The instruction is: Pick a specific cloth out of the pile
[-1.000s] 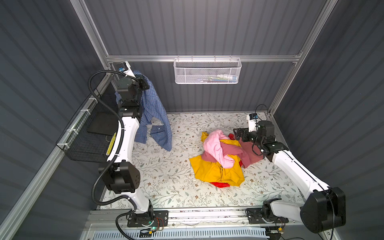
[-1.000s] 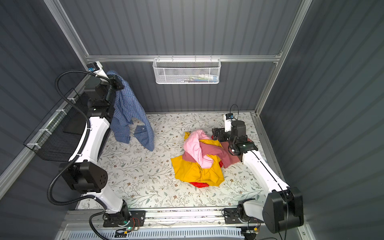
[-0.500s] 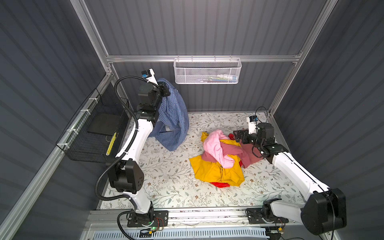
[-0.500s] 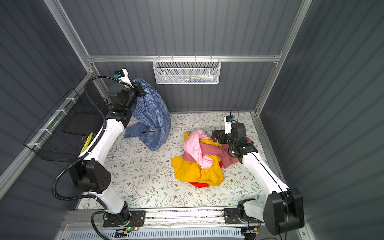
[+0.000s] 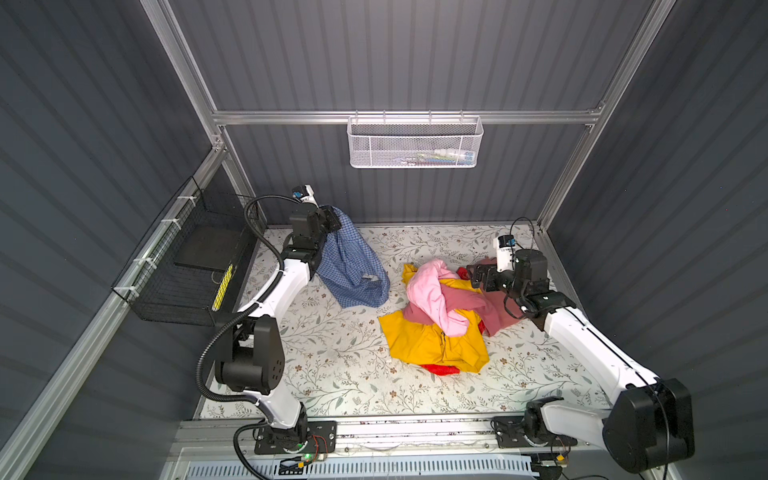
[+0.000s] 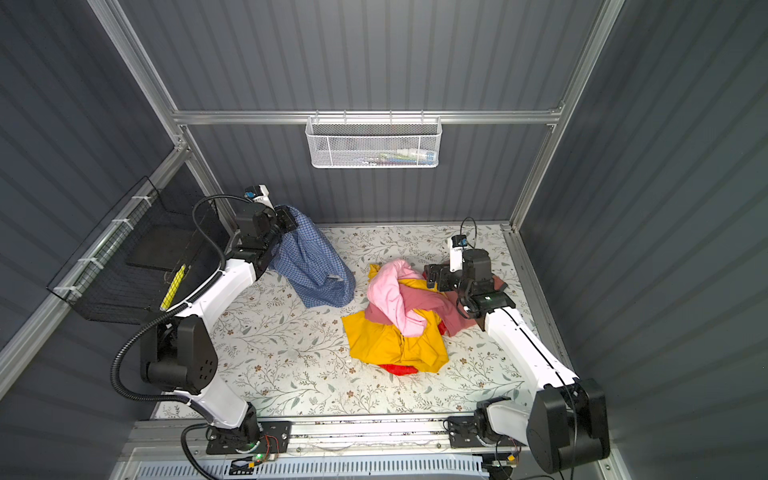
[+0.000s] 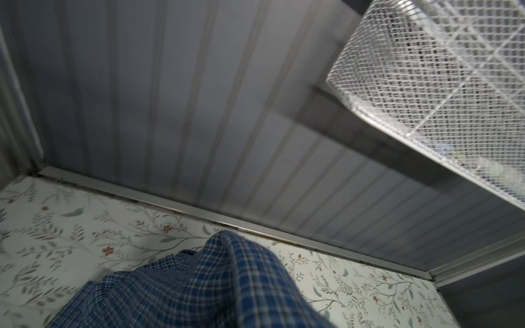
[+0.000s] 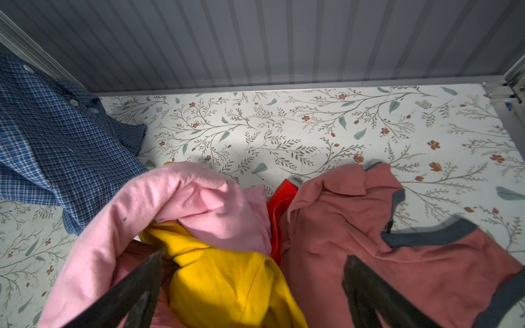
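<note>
The checked shirt's lower folds [image 5: 360,292] lie clear of the pile, so my left gripper should keep lowering the shirt's top until it reaches the open table [image 7: 38,257], and then let go.
The cloth [image 5: 353,270] [image 6: 316,270], a blue-and-white checked shirt, hangs at the back left from my left gripper [image 5: 330,218] [image 6: 286,218], which is shut on its top. Its lower folds rest on the table, apart from the pile. In the left wrist view the cloth [image 7: 199,289] covers the fingers. The pile [image 5: 436,320] [image 6: 399,324] of yellow, light pink, dusty rose and red garments lies right of centre. My right gripper [image 5: 473,276] [image 6: 430,276] [image 8: 252,255] stands open just over the pile's far right side, holding nothing. The right wrist view also shows the cloth [image 8: 56,142].
A white mesh basket [image 5: 415,145] hangs on the back wall above the table. A black wire basket [image 5: 187,266] is fixed to the left wall beside the left arm. The floral table [image 5: 332,353] is walled on three sides.
My left arm has swung right and down from high at the left wall, carrying the shirt; its lower part now bunches on the table. The right arm barely moved.
</note>
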{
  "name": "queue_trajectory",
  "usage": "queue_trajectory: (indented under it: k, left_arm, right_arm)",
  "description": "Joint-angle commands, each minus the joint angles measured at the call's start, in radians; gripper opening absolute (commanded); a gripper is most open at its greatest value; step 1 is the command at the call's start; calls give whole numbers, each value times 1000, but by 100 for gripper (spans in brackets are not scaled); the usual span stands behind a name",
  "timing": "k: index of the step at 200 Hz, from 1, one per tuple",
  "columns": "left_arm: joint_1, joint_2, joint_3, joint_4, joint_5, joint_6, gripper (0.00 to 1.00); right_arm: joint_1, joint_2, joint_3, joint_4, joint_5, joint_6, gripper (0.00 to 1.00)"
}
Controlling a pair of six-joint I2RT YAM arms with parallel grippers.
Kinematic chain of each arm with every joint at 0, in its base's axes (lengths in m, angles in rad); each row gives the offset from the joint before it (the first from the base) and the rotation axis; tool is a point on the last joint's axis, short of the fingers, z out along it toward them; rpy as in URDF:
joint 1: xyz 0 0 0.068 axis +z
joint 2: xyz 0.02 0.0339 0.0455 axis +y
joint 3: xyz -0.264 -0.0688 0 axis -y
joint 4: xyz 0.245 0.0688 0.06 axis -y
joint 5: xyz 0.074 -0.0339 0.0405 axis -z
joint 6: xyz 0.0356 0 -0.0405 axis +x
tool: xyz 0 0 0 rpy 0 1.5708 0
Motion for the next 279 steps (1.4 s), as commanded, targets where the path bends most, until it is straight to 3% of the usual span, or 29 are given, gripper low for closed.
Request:
queue_trajectory:
  k: [1, 97, 183, 208, 216, 230, 259, 279]
  left_arm:
    - [43, -80, -56, 33, -34, -35, 0]
    - [120, -106, -283, -84, -143, 32, 0]
    - [119, 10, -275, -333, -221, 20, 3]
    - [119, 30, -279, -386, -237, -3, 13]
    - [119, 28, -286, -401, -248, -14, 28]
    - [119, 24, -291, -434, -260, -18, 33]
    - [118, -31, -317, -473, -299, -48, 64]
    - [113, -86, -333, -483, -325, -41, 77]
  right_arm:
    - [-4, -13, -14, 13, -2, 8, 99]
    - [-3, -17, -22, 15, -8, 13, 99]
    - [-2, -21, -31, 15, 2, 4, 99]
    - [-3, -20, -34, 19, 3, 9, 99]
    - [-4, -22, -35, 19, 2, 10, 99]
    - [-4, -25, -40, 20, 7, 5, 99]
    - [-4, -24, -42, 20, 14, 1, 99]
    - [-4, -22, -40, 23, 13, 1, 99]
